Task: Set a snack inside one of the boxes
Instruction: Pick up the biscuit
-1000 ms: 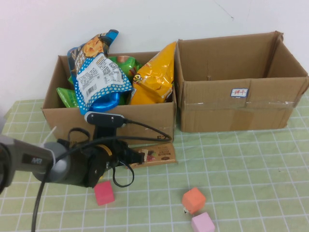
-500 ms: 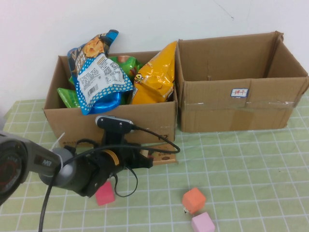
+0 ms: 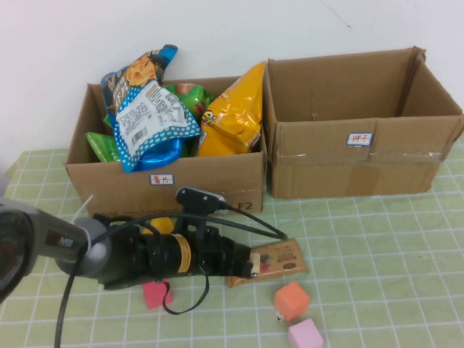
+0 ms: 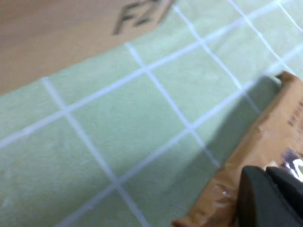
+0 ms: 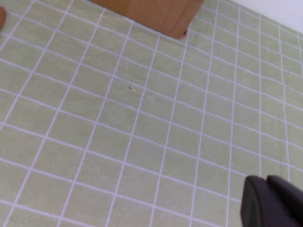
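My left gripper should move back, open and take hold across the bar's middle from above, because it is reaching in low with closed fingers at the snack bar's end.
My left gripper reaches out in front of the left box and is shut on nothing, its tips pressing on top of a flat brown snack bar. The left wrist view shows the bar's wrapper under the closed black fingers of the left gripper, low over the green checked cloth. The left box is packed with snack bags, blue and yellow ones on top. The right box stands beside it, showing nothing inside. My right gripper is shut on nothing above bare cloth and is out of the high view.
Three toy cubes lie near the front: a red-pink one under my left arm, an orange one and a pale pink one. A box corner shows in the right wrist view. Green checked cloth covers the table.
My left arm has swung to the right and away from the left box, dragging the snack bar along the table with it. The left box's label is now uncovered.
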Tool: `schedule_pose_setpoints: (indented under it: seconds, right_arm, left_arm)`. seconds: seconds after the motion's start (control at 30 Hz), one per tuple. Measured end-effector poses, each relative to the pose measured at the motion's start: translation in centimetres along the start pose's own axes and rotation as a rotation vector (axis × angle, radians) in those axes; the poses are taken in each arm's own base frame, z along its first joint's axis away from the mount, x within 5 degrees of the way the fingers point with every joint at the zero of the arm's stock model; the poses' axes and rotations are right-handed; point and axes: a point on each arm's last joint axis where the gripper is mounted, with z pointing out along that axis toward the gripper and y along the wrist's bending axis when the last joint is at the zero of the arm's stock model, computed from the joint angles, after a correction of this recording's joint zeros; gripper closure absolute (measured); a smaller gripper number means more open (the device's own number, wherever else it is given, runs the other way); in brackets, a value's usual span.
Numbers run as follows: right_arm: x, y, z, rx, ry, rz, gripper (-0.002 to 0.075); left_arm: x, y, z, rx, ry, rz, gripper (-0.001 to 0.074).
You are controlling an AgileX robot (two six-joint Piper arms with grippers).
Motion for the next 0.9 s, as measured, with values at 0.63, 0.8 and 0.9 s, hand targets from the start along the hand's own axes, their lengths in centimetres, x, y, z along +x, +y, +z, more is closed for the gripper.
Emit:
schedule_pose_setpoints:
  seconds: [0.63,0.8,0.9]
  right_arm:
    - [0.0,0.0,0.0,0.000,0.000,0.000,0.0724]
    - [0.0,0.0,0.0,0.000,0.000,0.000,0.0725]
    - [0.0,0.0,0.0,0.001,0.002,0.000,0.0725]
  left_arm:
    - [-5.0,-6.0,-8.1,0.111,0.125,0.106,0.0736]
    - [-4.6,-7.1,-8.4,0.233,0.169,0.093,0.0736]
    - [-4.3,-7.9,-8.7,0.328,0.201,0.073,0.0736]
